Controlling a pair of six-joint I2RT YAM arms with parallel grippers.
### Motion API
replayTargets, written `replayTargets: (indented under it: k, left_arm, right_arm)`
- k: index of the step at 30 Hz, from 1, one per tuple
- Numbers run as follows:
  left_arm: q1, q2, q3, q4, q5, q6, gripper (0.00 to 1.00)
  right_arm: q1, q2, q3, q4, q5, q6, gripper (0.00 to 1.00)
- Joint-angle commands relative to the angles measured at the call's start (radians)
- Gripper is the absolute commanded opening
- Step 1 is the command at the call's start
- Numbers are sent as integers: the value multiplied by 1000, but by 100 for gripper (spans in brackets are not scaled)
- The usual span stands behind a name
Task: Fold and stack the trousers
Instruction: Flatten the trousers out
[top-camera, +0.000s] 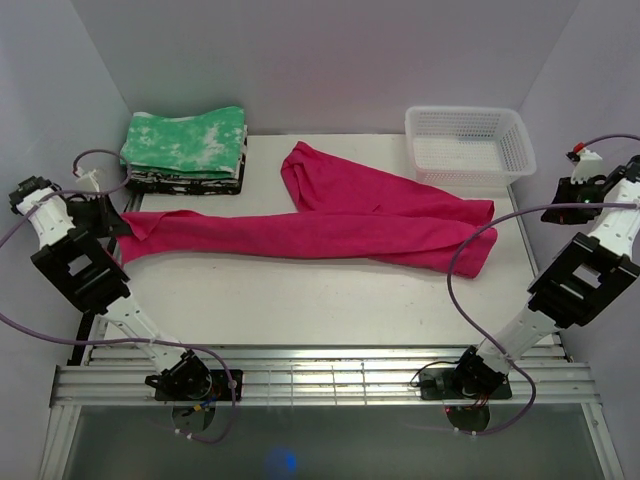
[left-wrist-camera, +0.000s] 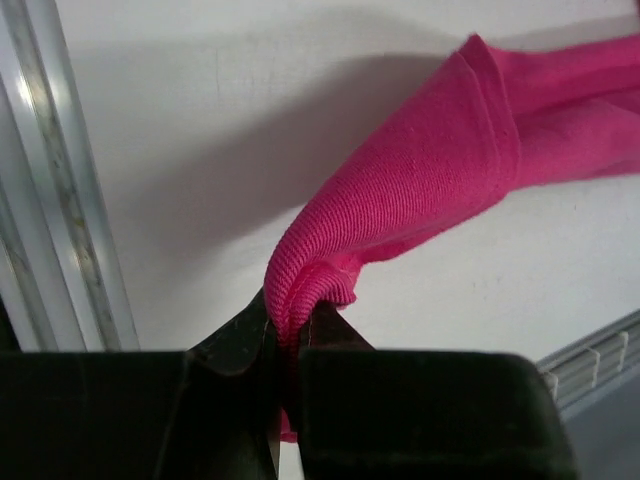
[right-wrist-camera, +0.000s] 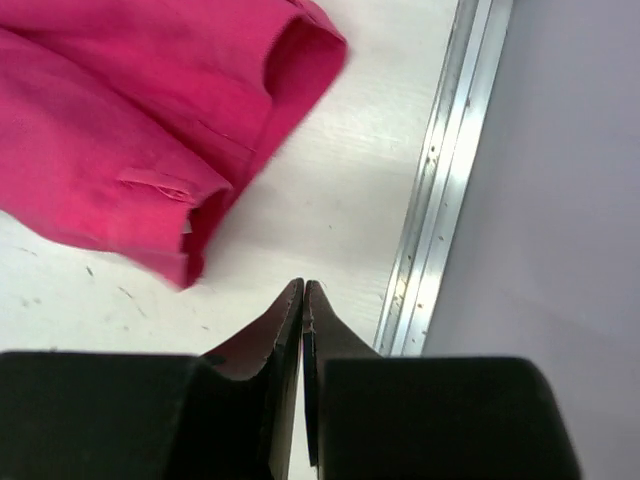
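My left gripper should put the trouser leg's end down and spread it out from its near edge (top-camera: 165, 251), because the end is bunched up in the gripper with its corner folded over.
The magenta-pink trousers (top-camera: 330, 225) lie spread across the white table, one leg stretched far left and the other folded back toward the middle rear. My left gripper (top-camera: 118, 222) is at the far-left leg end. In the left wrist view, the left gripper (left-wrist-camera: 288, 325) is shut on the hem of the trousers (left-wrist-camera: 420, 190), and the cloth rises off the table from the pinch. My right gripper (top-camera: 550, 213) hovers by the table's right edge. In the right wrist view, the right gripper (right-wrist-camera: 303, 292) is shut with nothing in it, a short way from the waist end of the trousers (right-wrist-camera: 120, 120).
A folded green-and-white mottled cloth (top-camera: 185, 145) sits at the back left. A white plastic basket (top-camera: 468, 145) stands at the back right. Aluminium rails (top-camera: 320, 370) run along the near edge, and a side rail (right-wrist-camera: 440, 200) borders the table beside the right gripper.
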Motion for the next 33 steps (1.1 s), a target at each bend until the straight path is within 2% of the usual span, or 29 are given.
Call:
replayTargets:
  k: [1, 7, 8, 10, 11, 12, 14, 15, 18, 22, 25, 27, 29, 31, 32, 33]
  left_arm:
    - [39, -6, -81, -113, -100, 50, 0]
    - [39, 9, -216, -122, -149, 128, 1]
    - [41, 17, -225, -113, -161, 118, 21]
    - [49, 17, -240, -62, -151, 81, 34]
    - [50, 14, -242, -39, -149, 60, 47]
    - [50, 8, -243, -16, -142, 41, 54]
    - [50, 8, -224, 16, -132, 1, 76]
    - [50, 9, -210, 16, -126, -4, 79]
    - [50, -9, -165, -2, -88, 18, 86]
    - [50, -43, -141, -86, -43, 111, 89]
    - [50, -35, -122, -134, -46, 144, 91]
    - [50, -51, -142, -134, -56, 156, 94]
    - [50, -64, -150, -134, -47, 154, 98]
    - [50, -81, -167, -134, -27, 157, 98]
    - [50, -89, -176, -134, -16, 165, 98]
    - [50, -103, -185, -134, 2, 170, 98]
  right_arm:
    - [-26, 2, -72, -43, 98, -151, 8]
    - [-23, -62, -246, -78, 100, -313, 8]
    - [-23, -87, -298, -80, 107, -335, 8]
    - [-23, -102, -336, -101, 81, -399, 12]
    - [-20, -117, -355, -101, 70, -399, 30]
    - [-17, -124, -387, -89, 56, -389, 39]
    - [16, -142, -407, -72, 50, -309, 55]
    - [25, -147, -412, -71, 20, -274, 56]
    - [51, -182, -404, -78, -88, -199, 58]
    - [92, -206, -325, -8, -131, -94, 62]
    - [164, -167, -235, -44, -134, -88, 81]
    - [229, -142, -195, -89, -81, -115, 83]
    - [368, -160, -277, -45, 10, -134, 83]
    - [453, -212, -385, 1, 134, -274, 83]
    - [492, -248, -463, 58, 219, -410, 82]
    - [505, -274, -518, 87, 276, -504, 64]
